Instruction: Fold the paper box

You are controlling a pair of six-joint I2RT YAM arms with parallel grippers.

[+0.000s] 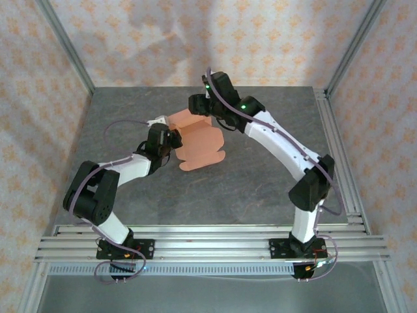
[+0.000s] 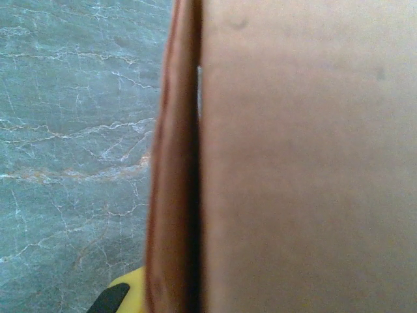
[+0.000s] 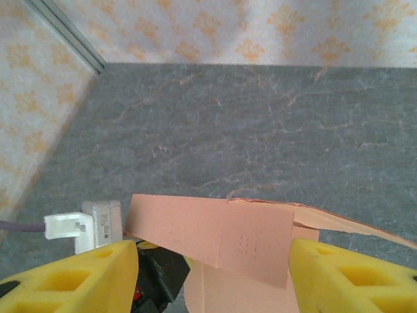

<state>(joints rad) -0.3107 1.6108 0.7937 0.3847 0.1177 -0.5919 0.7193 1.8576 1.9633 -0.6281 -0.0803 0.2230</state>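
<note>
The far panel's end flap [image 3: 355, 225] juts past the box's corner [image 3: 289, 228], so my right gripper should go around beyond the flap and fold it in before gripping the corner.
The paper box [image 1: 202, 145] is a salmon-orange sheet lying partly flat at mid-table, with its far panel folded up. My left gripper [image 1: 171, 140] is shut on the sheet's left edge. In the left wrist view the cardboard [image 2: 300, 163] stands very close to the camera, and one yellow finger [image 2: 122, 295] peeks out at the bottom beside the folded edge. My right gripper [image 1: 203, 107] hovers over the raised far panel [image 3: 215, 238]. Its yellow fingers [image 3: 71, 274] stand apart on either side of that panel, open [image 3: 215, 280].
Grey marbled table [image 1: 260, 189] with patterned walls behind and at both sides. Aluminium rails [image 1: 208, 244] run along the near edge and down the right side [image 1: 339, 150]. The left arm's white connector [image 3: 85, 225] and black gripper body [image 3: 159, 274] sit just left of the panel.
</note>
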